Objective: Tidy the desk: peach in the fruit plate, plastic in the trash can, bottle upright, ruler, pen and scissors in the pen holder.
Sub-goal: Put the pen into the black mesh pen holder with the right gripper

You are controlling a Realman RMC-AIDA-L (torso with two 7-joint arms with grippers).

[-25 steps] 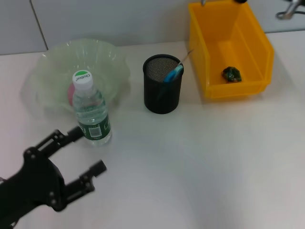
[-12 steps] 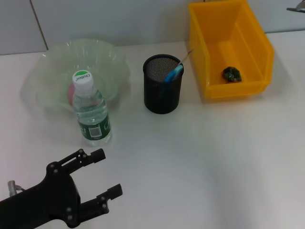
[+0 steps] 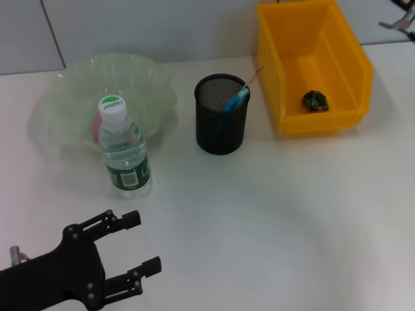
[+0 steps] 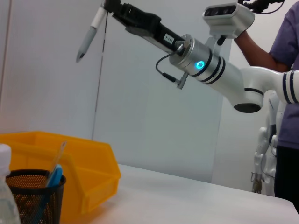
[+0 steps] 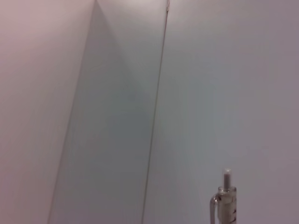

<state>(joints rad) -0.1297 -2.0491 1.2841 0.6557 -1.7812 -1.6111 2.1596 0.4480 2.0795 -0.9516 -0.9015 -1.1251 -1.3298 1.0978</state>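
My right gripper should continue to move to the pen holder's opening [image 3: 216,94], with the pen tip down [image 4: 88,41] and room beside the blue scissors, and let go once the pen's tip goes in.
The bottle [image 3: 124,150] stands upright on the desk [image 3: 272,214], just in front of the fruit plate [image 3: 139,81]. The peach [image 3: 95,127] lies in the plate, half hidden by the bottle. The pen holder [image 3: 222,115] holds the blue scissors [image 3: 236,100] and the clear ruler [image 3: 252,76]. A green plastic scrap [image 3: 316,100] lies in the trash can [image 3: 293,39]. My left gripper [image 3: 137,242] is open and empty near the front left edge, apart from the bottle. In the left wrist view, my right gripper [image 4: 110,6] is raised high and shut on the pen [image 4: 90,32], which hangs tip down.
A grey wall backs the desk. In the left wrist view a person in a purple shirt [image 4: 286,70] stands beyond the desk behind my right arm [image 4: 205,65].
My left gripper has drawn back from the bottle toward the front edge, staying open. The bottle is left standing on its own.
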